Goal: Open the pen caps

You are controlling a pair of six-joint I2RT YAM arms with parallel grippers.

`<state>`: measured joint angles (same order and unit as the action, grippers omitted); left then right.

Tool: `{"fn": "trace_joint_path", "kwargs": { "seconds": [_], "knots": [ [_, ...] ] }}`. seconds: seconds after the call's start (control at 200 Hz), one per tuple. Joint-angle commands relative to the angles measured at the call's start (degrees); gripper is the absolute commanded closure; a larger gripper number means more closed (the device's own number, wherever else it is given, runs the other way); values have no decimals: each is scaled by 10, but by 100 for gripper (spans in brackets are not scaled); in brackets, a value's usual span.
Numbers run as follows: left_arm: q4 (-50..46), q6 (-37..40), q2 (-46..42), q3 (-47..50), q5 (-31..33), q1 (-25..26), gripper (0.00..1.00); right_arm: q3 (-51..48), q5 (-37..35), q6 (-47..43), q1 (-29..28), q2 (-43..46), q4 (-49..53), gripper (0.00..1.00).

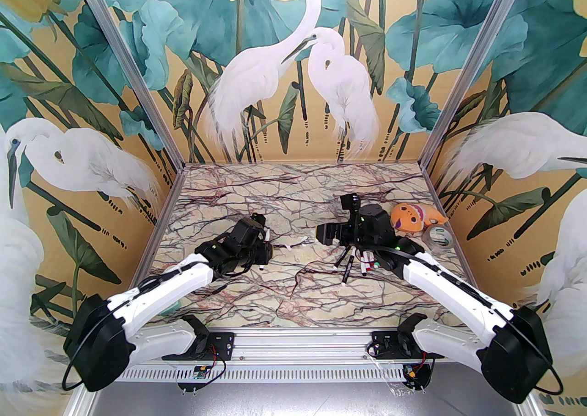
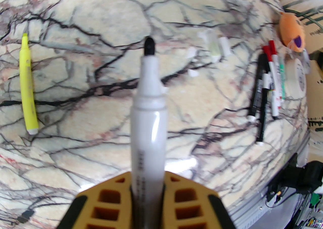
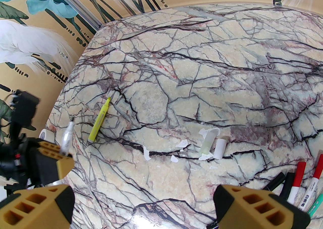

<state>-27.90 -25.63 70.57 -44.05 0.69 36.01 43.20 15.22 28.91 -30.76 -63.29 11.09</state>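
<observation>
My left gripper is holding the white marker uncapped and parallel to the yellow highlighter, so it should keep moving toward the clear spot beside the highlighter and release the marker there.
My left gripper (image 2: 149,180) is shut on a white marker (image 2: 149,111) whose black tip is bare and points away over the table. From the right wrist view the same marker (image 3: 66,137) juts out of the left gripper (image 3: 54,156). Two loose pen caps lie mid-table, a white one (image 3: 219,148) beside a clear yellowish one (image 3: 208,144). An uncapped yellow highlighter (image 3: 99,120) lies further left. My right gripper (image 3: 143,195) hovers open with nothing between its fingers. Capped markers (image 1: 362,263) with red caps (image 3: 300,172) and black caps (image 3: 276,181) lie in a pile under the right arm.
An orange plush toy (image 1: 415,217) and a tape roll (image 1: 438,237) sit at the right side, beyond the marker pile. White paper scraps (image 3: 181,144) are scattered near the loose caps. Painted walls close in the marble table (image 1: 293,185) on three sides.
</observation>
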Motion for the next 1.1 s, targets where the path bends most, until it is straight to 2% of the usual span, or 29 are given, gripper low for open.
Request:
{"fn": "trace_joint_path", "kwargs": {
  "seconds": [0.0,0.26,0.53,0.69,1.095],
  "knots": [
    [28,27,28,-23,-6,-14,93,-16,-4,8,-2,24,6,1],
    [26,56,96,-53,10,-47,93,-46,-6,21,-1,30,-26,1],
    [2,72,161,-95,85,-50,93,-56,4,22,-2,36,-30,1],
    [-2,88,211,-116,105,-54,93,-69,17,30,-2,43,-38,1],
    [-14,83,292,-140,211,-55,94,-86,24,40,-4,41,-42,1]
  ]
}}
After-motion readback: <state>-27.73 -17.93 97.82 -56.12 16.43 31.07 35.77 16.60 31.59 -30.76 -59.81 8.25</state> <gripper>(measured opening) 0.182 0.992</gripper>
